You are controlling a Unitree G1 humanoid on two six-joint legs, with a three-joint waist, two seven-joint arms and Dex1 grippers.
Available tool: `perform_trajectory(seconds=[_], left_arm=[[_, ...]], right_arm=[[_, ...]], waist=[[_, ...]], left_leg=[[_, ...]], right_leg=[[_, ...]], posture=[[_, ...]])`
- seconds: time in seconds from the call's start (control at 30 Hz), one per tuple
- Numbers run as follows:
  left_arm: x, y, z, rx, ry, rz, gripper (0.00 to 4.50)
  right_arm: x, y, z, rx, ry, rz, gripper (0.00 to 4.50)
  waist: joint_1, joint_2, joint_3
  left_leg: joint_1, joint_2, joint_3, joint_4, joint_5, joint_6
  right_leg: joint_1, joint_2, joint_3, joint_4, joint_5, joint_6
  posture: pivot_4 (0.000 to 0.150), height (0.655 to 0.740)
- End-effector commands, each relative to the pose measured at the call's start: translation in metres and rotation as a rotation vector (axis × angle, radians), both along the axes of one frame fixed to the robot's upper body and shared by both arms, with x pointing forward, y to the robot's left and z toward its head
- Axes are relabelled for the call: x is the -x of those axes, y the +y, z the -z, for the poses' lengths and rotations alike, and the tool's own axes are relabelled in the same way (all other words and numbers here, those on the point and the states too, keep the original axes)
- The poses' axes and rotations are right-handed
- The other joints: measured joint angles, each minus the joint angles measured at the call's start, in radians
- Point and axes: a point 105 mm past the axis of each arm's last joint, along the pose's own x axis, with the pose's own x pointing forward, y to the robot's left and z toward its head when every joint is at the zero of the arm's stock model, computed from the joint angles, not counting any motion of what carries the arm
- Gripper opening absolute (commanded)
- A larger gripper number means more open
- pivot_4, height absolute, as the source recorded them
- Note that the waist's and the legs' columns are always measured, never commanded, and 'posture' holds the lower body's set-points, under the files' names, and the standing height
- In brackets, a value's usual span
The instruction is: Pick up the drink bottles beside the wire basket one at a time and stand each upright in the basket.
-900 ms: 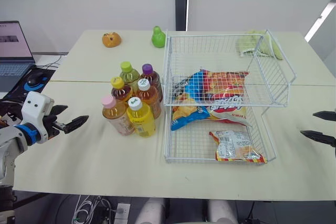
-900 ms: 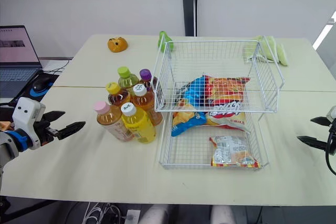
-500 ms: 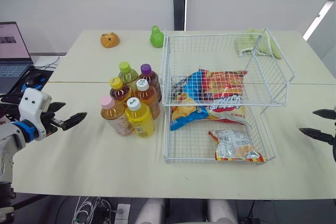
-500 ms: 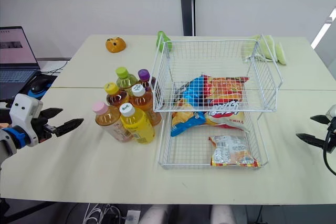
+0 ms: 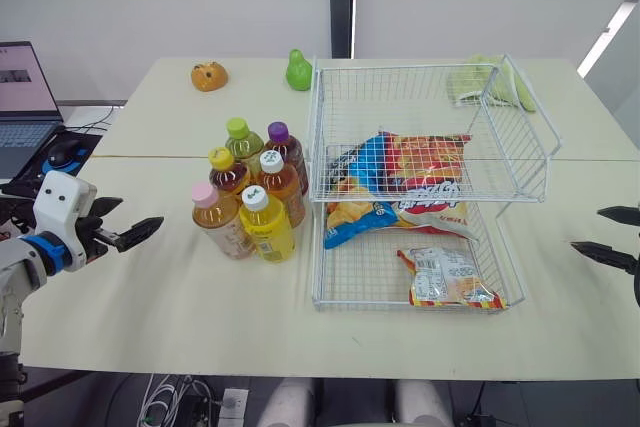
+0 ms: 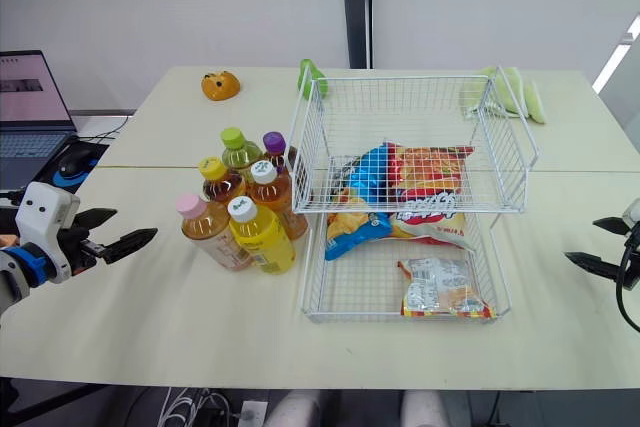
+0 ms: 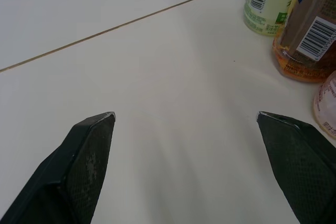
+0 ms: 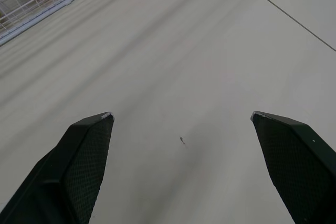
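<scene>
The pink-capped tea bottle (image 5: 222, 222) will stand firmly when I put it on the upper level, because close-set wires (image 5: 445, 132) run across that level above the snack bags.
Several drink bottles (image 5: 250, 192) stand upright in a tight cluster on the table, just left of the two-tier wire basket (image 5: 430, 69). Nearest the front are a pink-capped tea bottle (image 5: 218, 222) and a yellow bottle with a white cap (image 5: 266, 230). My left gripper (image 5: 138, 214) is open and hovers low over the table, well left of the cluster and pointing at it. The left wrist view has my left gripper (image 7: 185, 115) empty, with bottle bases (image 7: 307, 40) ahead. My right gripper (image 5: 588, 229) is open and empty, right of the basket.
Snack bags (image 5: 410, 182) lie in the lower basket tier. A laptop (image 5: 20, 87) and a mouse (image 5: 62, 152) sit off the table's left. An orange toy (image 5: 209, 75), a green toy (image 5: 298, 69) and a green cloth (image 5: 495, 82) lie along the far edge.
The view has shifted slightly. Neither gripper nor any bottle has visibly moved.
</scene>
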Motion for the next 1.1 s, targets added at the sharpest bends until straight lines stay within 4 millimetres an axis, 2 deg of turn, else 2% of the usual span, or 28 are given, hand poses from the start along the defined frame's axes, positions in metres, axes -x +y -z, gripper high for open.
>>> perform_trajectory(seconds=[0.03, 0.37, 0.67, 1.1], left_arm=[[0.000, 0.003, -0.016, -0.016, -0.052, -0.006, 4.47], [-0.004, 0.000, -0.019, 0.017, -0.080, 0.012, 4.47], [-0.011, -0.002, -0.040, 0.113, -0.185, 0.047, 4.47], [-0.014, -0.011, -0.041, 0.137, -0.171, 0.130, 4.47]], right_arm=[[-0.001, -0.003, -0.014, 0.009, -0.050, -0.004, 4.50], [-0.002, -0.008, -0.017, 0.021, -0.075, 0.029, 4.50], [0.002, -0.014, -0.018, 0.026, -0.097, 0.060, 4.50], [0.012, -0.022, -0.034, -0.028, -0.183, 0.135, 4.50]], waist=[[0.000, 0.000, 0.000], [0.000, 0.000, 0.000], [-0.001, 0.000, 0.000], [-0.001, 0.000, 0.000]], left_leg=[[0.000, 0.000, 0.000, 0.000, 0.000, 0.000], [0.000, 0.000, 0.000, 0.000, 0.000, 0.000], [0.000, 0.000, 0.000, 0.000, 0.000, 0.000], [0.000, 0.001, 0.001, 0.000, 0.000, 0.000]], right_leg=[[0.000, 0.000, 0.000, 0.000, 0.000, 0.000], [0.000, 0.000, 0.000, 0.000, 0.000, 0.000], [0.000, 0.001, 0.000, 0.000, 0.000, 0.000], [0.000, 0.001, 0.001, 0.000, 0.001, -0.001]], posture=[[0.150, 0.7400], [0.150, 0.7400], [0.150, 0.7400], [0.150, 0.7400]])
